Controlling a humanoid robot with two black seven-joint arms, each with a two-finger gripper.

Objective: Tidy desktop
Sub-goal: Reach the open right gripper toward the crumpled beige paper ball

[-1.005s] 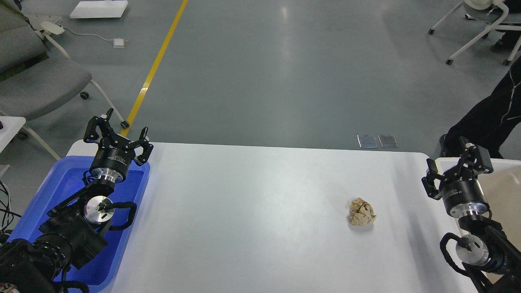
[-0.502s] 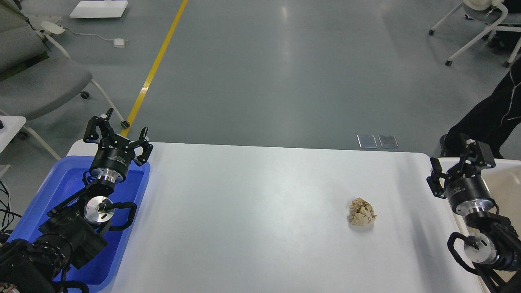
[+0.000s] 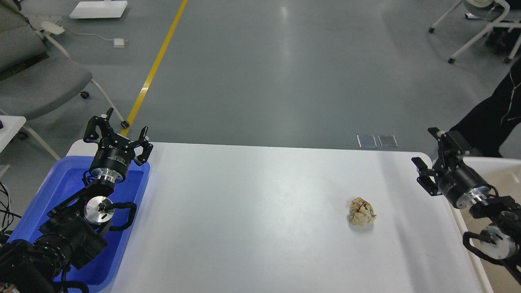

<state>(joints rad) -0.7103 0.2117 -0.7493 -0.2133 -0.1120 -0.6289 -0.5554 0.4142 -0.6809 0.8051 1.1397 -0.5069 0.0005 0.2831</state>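
Observation:
The crumpled tan paper ball (image 3: 362,212) has loose, uneven folds (image 3: 359,205), so it will squeeze in and spread out around my gripper when I lift it.
The glossy white desktop (image 3: 252,211) fills the middle of the head view. A crumpled tan paper ball (image 3: 361,211) lies on it at the right of centre. My left gripper (image 3: 118,136) is open and empty, held above the far end of the blue tray (image 3: 53,191) at the desktop's left edge. My right gripper (image 3: 432,153) is open and empty, above the desktop's far right corner, to the right of and beyond the paper ball.
A beige-white bin (image 3: 494,175) stands off the desktop's right edge, under my right arm. Grey chairs stand on the floor at the far left (image 3: 36,81) and far right (image 3: 484,24). A person's dark leg (image 3: 488,118) is behind the bin.
My right gripper has risen and swung left, from over the bin to over the desktop's right corner. The left arm and the paper ball have not moved.

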